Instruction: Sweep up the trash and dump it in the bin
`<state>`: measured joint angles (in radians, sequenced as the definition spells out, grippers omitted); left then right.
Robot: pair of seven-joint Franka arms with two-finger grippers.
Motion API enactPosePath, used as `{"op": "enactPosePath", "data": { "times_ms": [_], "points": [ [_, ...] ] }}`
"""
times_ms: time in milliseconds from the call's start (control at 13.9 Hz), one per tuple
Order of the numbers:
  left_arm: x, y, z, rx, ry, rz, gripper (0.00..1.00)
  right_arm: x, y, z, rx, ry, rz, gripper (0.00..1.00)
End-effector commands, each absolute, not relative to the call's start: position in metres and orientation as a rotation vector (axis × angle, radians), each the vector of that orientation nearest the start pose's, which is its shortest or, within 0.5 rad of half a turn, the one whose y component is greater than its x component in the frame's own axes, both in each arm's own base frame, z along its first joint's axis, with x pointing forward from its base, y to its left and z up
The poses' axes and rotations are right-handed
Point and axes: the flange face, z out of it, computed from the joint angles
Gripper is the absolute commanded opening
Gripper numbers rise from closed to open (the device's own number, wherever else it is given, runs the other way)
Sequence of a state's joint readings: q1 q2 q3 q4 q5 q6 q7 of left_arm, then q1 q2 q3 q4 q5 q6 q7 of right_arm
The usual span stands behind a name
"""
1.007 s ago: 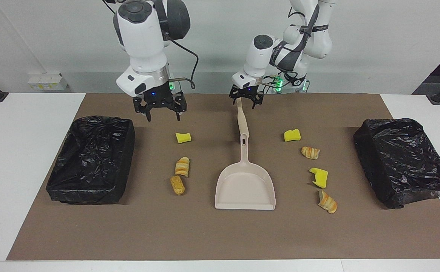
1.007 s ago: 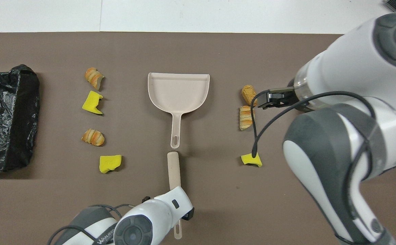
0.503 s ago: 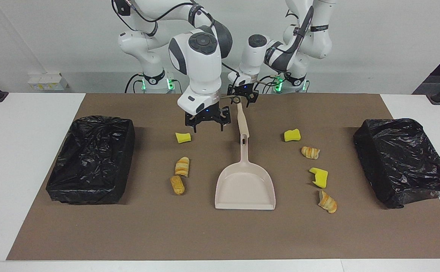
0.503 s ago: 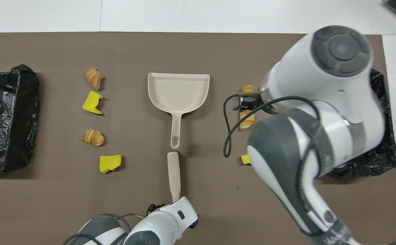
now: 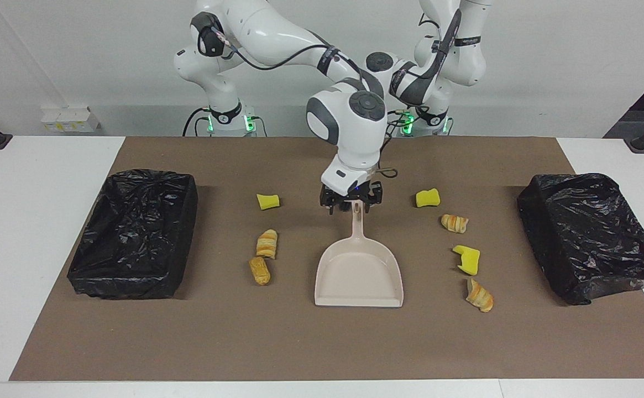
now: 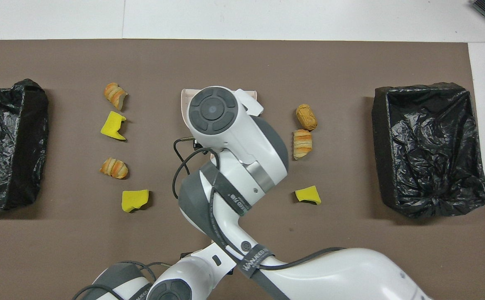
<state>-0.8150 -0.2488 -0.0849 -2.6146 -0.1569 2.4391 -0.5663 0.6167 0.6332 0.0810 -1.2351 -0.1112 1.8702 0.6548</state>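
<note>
My right gripper is to take the dustpan's handle (image 5: 357, 224) and turn the dustpan's opening toward my left gripper's side before sweeping, because the beige dustpan's opening (image 5: 359, 302) points past the trash.
The beige dustpan (image 5: 359, 273) lies flat mid-table with its handle toward the robots. My right gripper (image 5: 353, 203) is low over the handle's end, open, with a finger on each side of it. The right arm covers most of the pan in the overhead view (image 6: 183, 95). Trash lies on both sides of the pan. Toward the right arm's end are a yellow sponge (image 5: 268, 202) and two pastries (image 5: 267, 244) (image 5: 260, 270). Toward the left arm's end are sponges (image 5: 428, 197) (image 5: 467, 260) and pastries (image 5: 454, 223) (image 5: 479, 296). My left gripper (image 6: 209, 261) waits near the robots' edge, fingers hidden. The brush is hidden.
Two black bag-lined bins stand at the ends of the brown mat, one at the right arm's end (image 5: 134, 232) and one at the left arm's end (image 5: 592, 235). The right arm's elbow and forearm (image 6: 234, 175) hang over the middle of the table.
My right gripper swung from above the pastries at the right arm's end across to the dustpan handle and came down over it. The left gripper drew back slightly toward the robots.
</note>
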Motion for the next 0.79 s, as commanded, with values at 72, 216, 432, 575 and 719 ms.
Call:
{"op": "enactPosePath", "data": {
  "times_ms": [72, 216, 432, 575, 719],
  "points": [
    [0.255, -0.306, 0.377, -3.204, 0.336, 0.036, 0.00, 0.568, 0.479, 0.381, -3.170, -0.124, -0.113, 0.96],
    [0.253, -0.287, 0.394, -3.156, 0.349, 0.060, 0.00, 0.563, 0.473, 0.362, -3.171, -0.130, -0.114, 0.91],
    [0.249, -0.262, 0.413, -3.087, 0.386, 0.086, 0.00, 0.548, 0.466, 0.352, -3.174, -0.135, -0.097, 0.84],
    [0.262, -0.236, 0.422, -3.072, 0.352, 0.101, 0.00, 0.545, 0.463, 0.350, -3.178, -0.134, -0.092, 0.83],
    [0.280, -0.209, 0.426, -3.063, 0.323, 0.108, 0.00, 0.544, 0.462, 0.350, -3.184, -0.074, -0.081, 0.69]
  ]
}}
